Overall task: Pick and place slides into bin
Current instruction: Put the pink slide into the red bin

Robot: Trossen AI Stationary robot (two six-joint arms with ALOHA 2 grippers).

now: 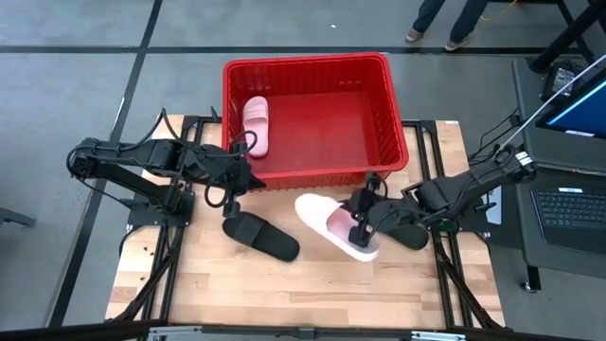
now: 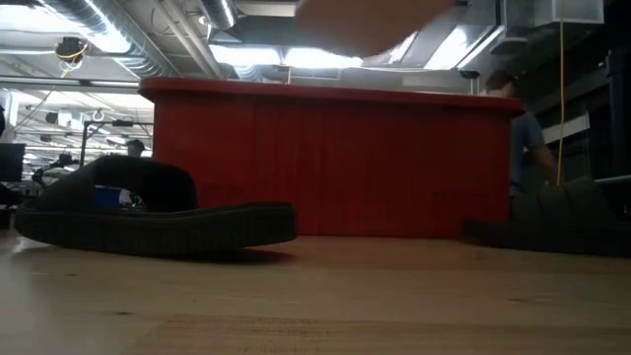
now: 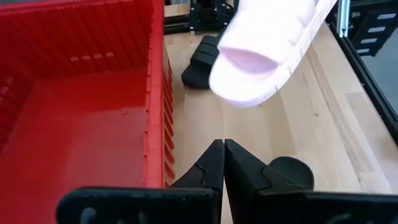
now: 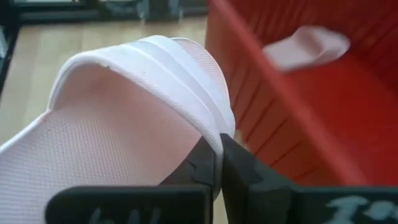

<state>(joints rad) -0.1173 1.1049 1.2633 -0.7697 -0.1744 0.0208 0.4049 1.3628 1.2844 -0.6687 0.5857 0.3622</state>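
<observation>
Next, my left gripper takes the held slide (image 1: 339, 224) by its strap first, because the held pink slide's mate (image 1: 256, 124) is at my left gripper's end of the bin.
The red bin (image 1: 388, 114) stands at the table's far side. One pale pink slide (image 1: 257, 123) lies inside it by its left wall. My right gripper (image 1: 360, 225) is shut on a second pink slide (image 1: 327, 223), held in the air in front of the bin's near wall; this slide also shows in the left wrist view (image 3: 267, 50). One black slide (image 1: 260, 237) lies sole down on the table at near left. Another black slide (image 1: 409, 235) lies under my right arm. My left gripper (image 3: 222, 163) is shut and empty by the bin's near left corner (image 1: 248, 178). My right gripper pinches the edge of the pink slide's wide strap (image 4: 219, 127) between its two fingers, on the strap's side toward the bin. The fingers slant down from the table's right. The slide is lifted clear of the table, slightly tilted.
The bin's near wall (image 2: 335, 163) rises right behind the held slide. The bin's floor (image 1: 331, 123) right of the pink slide is bare. Bare wood lies along the table's near edge (image 1: 303, 294). People stand beyond the table's far side (image 1: 445, 19).
</observation>
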